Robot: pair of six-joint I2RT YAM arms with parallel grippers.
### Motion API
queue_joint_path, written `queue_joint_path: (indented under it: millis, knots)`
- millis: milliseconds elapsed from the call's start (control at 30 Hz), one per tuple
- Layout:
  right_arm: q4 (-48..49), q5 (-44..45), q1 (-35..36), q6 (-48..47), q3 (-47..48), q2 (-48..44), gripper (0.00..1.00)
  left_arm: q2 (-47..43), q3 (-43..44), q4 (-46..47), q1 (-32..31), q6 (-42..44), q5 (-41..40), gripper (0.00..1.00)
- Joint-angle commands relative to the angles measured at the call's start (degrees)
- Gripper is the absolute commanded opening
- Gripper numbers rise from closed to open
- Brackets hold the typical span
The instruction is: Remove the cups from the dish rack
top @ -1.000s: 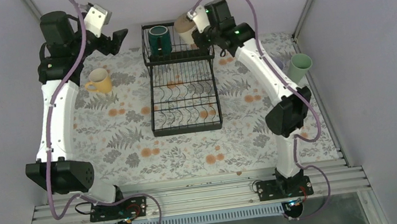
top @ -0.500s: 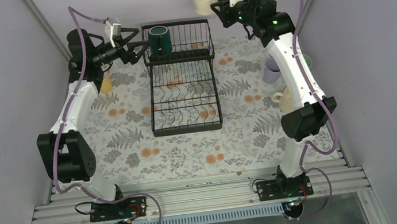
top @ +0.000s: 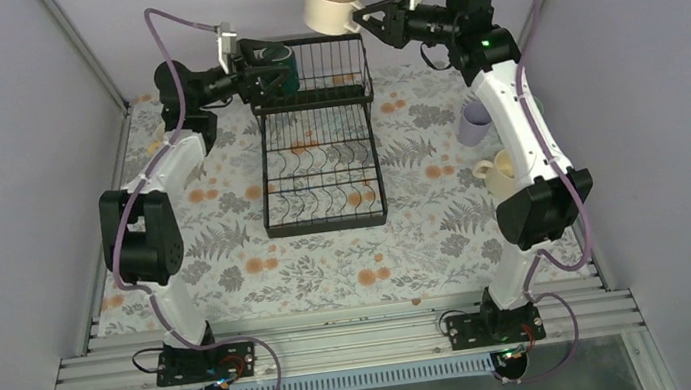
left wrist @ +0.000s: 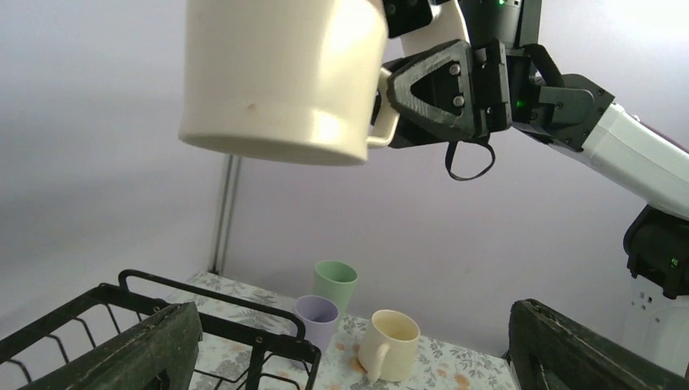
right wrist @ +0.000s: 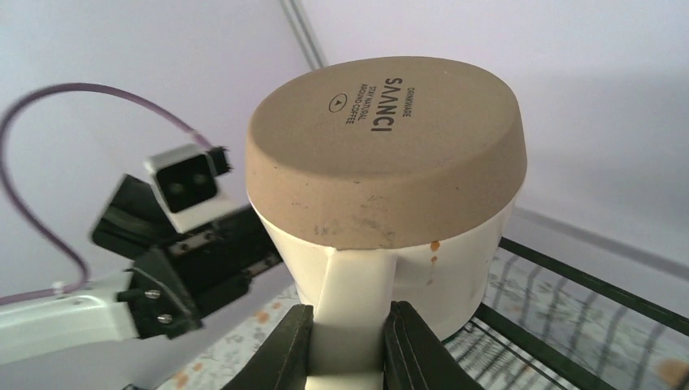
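Observation:
My open left gripper keeps moving up toward the mug and closes on its side (top: 319,11), because the tan-beige mug's rim (top: 328,32) hangs free past its clamped handle.
The black wire dish rack (top: 319,163) stands mid-table. A dark green cup (top: 279,63) sits in its raised basket. My left gripper (top: 258,80) is open and right beside that cup at the basket's left end. Its wide-apart fingers (left wrist: 154,357) frame the left wrist view, where the green cup does not show. My right gripper (top: 371,18) is shut on the handle of the tan-beige mug (top: 330,3), held high above the basket with its base turned up. The fingers (right wrist: 296,345) clamp the handle of this mug (right wrist: 390,162). It also shows in the left wrist view (left wrist: 280,77).
A lavender cup (top: 475,122) and a cream-white mug (top: 495,173) stand on the floral cloth right of the rack. The left wrist view shows these two (left wrist: 317,318) (left wrist: 390,345) and a mint green cup (left wrist: 335,283) beside them. The yellow mug is hidden. Grey walls close in on three sides.
My right gripper has carried the tan-beige mug up and a little to the right. My left arm has swung right, from the table's left side to the green cup.

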Motion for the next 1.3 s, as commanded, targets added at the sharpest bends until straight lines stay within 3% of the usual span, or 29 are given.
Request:
queue_joint_path:
  millis: [0,367,800,1133,1267]
  knots:
    - [12.28,-9.50,-0.90,7.19,-0.50,-0.54,0.03,2.09,3.22,6.96,-0.70,-3.57,0.98,0.94]
    - [19.63,-14.85,-0.85,12.42,-2.52,1.61,0.03,8.65,9.28,20.87,-2.01,-18.08,0.25,0.94]
    - [22.41,-13.20,0.77,7.14,-3.27,2.75,0.03,11.49,14.20,29.38,-5.05,-28.90,-3.14,0.95]
    - [26.26,-17.65,4.12,7.15,-3.58,5.83,0.03,12.72,16.69,31.65,-5.33,-31.20,-5.20,0.94]
    - [31.93,-19.11,5.40,9.93,-5.51,6.47,0.03,13.03,17.52,31.88,-5.24,-31.15,-4.84,0.84]
